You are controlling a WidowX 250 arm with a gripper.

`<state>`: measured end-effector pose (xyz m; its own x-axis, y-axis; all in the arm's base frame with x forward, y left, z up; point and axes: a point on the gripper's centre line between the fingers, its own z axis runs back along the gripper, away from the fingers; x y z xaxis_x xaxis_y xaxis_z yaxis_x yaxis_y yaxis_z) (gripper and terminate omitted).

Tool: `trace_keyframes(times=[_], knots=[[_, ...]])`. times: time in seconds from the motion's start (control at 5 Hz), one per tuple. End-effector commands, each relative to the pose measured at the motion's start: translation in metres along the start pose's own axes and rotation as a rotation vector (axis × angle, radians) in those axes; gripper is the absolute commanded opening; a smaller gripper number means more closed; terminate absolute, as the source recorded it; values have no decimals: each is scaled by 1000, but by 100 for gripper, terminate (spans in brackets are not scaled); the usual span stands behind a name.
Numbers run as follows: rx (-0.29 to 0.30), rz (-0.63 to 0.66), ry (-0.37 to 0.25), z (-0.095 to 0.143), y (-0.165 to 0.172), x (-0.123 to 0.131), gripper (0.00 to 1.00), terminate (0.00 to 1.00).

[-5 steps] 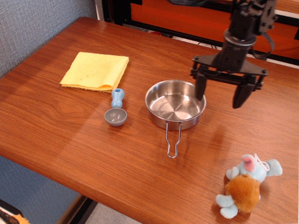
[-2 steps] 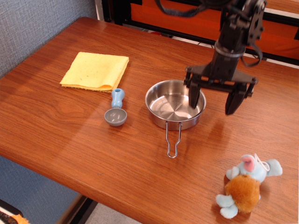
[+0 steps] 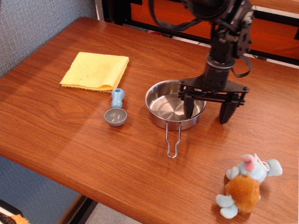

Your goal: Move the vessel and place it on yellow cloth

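Note:
The spread wire ends [image 3: 174,124] meet the side of the pan, so the wire loop handle [image 3: 173,151] will keep sticking out when the robot lifts the pan by its rim.
The vessel [image 3: 169,105] is a shiny round steel pan in the middle of the table, its thin wire loop handle [image 3: 173,140] pointing toward the front edge. The yellow cloth [image 3: 96,70] lies folded at the back left, apart from the pan. My gripper [image 3: 208,111] is open and straddles the pan's right rim: the left finger [image 3: 188,107] hangs inside the pan, the right finger [image 3: 226,111] outside it over the table. It holds nothing.
A small blue-grey scoop [image 3: 116,112] with a light blue handle lies between the cloth and the pan. A blue and brown plush toy [image 3: 245,186] sits at the front right. The wooden table [image 3: 70,135] ends at the front and left edges.
My gripper has moved left and down, from above the table right of the pan to straddling the pan's right rim. The pan, cloth and scoop have not moved.

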<state>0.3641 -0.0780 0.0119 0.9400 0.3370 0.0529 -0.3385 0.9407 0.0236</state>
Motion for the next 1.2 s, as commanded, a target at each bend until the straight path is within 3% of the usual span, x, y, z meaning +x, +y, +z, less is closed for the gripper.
trace_keyframes(times=[0.0, 0.4, 1.0], knots=[[-40, 4, -51, 9, -4, 6, 0, 0], [-7, -14, -70, 29, -9, 17, 0, 0], [134, -285, -39, 63, 16, 19, 0, 0]])
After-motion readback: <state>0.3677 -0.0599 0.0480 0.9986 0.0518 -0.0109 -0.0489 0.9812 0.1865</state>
